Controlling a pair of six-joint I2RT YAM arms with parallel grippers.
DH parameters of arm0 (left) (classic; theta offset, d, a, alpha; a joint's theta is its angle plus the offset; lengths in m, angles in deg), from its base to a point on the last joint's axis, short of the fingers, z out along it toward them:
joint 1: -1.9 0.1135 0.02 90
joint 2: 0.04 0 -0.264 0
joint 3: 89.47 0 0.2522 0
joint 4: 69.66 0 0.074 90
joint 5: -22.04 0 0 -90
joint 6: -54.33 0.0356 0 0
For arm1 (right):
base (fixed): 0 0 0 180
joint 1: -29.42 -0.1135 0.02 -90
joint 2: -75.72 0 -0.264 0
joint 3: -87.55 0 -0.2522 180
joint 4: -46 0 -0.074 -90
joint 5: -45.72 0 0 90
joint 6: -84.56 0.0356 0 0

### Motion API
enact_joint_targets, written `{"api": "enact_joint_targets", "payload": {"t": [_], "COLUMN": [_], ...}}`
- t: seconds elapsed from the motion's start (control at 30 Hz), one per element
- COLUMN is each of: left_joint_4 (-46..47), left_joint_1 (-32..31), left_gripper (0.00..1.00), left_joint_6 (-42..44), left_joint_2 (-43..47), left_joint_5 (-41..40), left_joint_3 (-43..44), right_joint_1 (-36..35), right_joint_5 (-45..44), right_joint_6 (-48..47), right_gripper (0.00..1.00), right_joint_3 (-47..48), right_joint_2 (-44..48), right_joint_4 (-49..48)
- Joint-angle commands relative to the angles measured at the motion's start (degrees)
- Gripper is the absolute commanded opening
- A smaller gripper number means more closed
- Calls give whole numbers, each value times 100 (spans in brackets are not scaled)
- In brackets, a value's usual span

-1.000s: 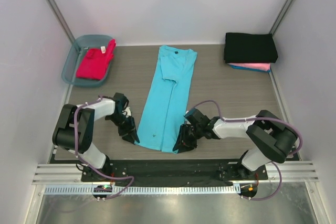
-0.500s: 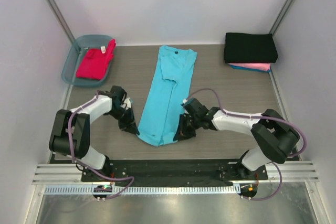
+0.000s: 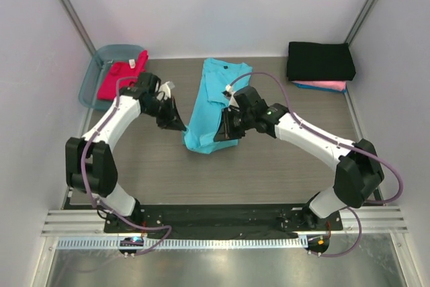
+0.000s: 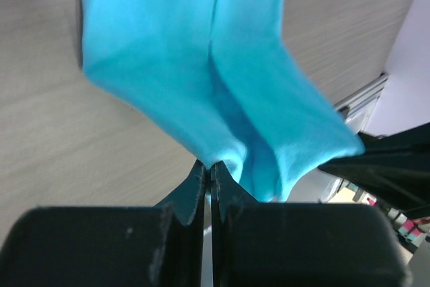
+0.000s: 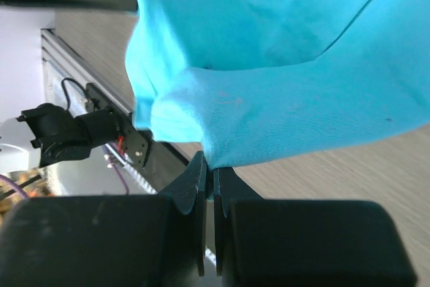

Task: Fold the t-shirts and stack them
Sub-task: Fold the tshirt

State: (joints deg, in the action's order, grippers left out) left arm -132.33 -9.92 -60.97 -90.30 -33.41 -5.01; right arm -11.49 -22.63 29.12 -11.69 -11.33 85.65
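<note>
I should keep carrying the hem corner in my left gripper toward the collar until mid-shirt (image 3: 215,103), because my grippers hold both hem corners and the turquoise t-shirt's collar half (image 3: 225,77) lies flat.
The turquoise t-shirt (image 3: 211,102) lies lengthwise mid-table, its near half lifted and doubled back toward the collar. My left gripper (image 3: 180,126) is shut on the shirt's bottom-left corner (image 4: 225,156). My right gripper (image 3: 227,132) is shut on the bottom-right corner (image 5: 222,156). Both hold the hem above the table. The red-magenta t-shirt (image 3: 121,80) lies in the tub at the back left. The black t-shirt (image 3: 320,60) lies folded at the back right on top of the pink one (image 3: 327,86).
The translucent blue-grey tub (image 3: 94,75) stands at the back left corner. White walls close in the left, back and right sides. The arm bases and a metal rail (image 3: 222,220) run along the near edge.
Both grippers have risen and moved away from the near edge toward the collar, carrying the turquoise shirt's hem with them, so the shirt now folds over itself.
</note>
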Motion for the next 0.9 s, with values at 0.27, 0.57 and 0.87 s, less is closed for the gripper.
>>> {"api": "enact_joint_targets", "payload": {"t": [0.27,0.57,0.87], "left_joint_4": [-5,372,496], "left_joint_1": [56,48,48], "left_gripper": [0,0,0], "left_joint_6": [-28,16,192], "left_joint_2": [-1239,-1977,-2892], "left_joint_5": [132,202,61], "left_joint_3": [1921,2333,3231], "right_joint_1": [838,1576,1867], "right_joint_5": [-381,-73,-12], "right_joint_6": [-793,-820,-846], "right_gripper": [1,1,1], "right_joint_3": [323,146,383], "right_joint_2": [-163,-769,-1420], "right_joint_4": [479,-286,-769]}}
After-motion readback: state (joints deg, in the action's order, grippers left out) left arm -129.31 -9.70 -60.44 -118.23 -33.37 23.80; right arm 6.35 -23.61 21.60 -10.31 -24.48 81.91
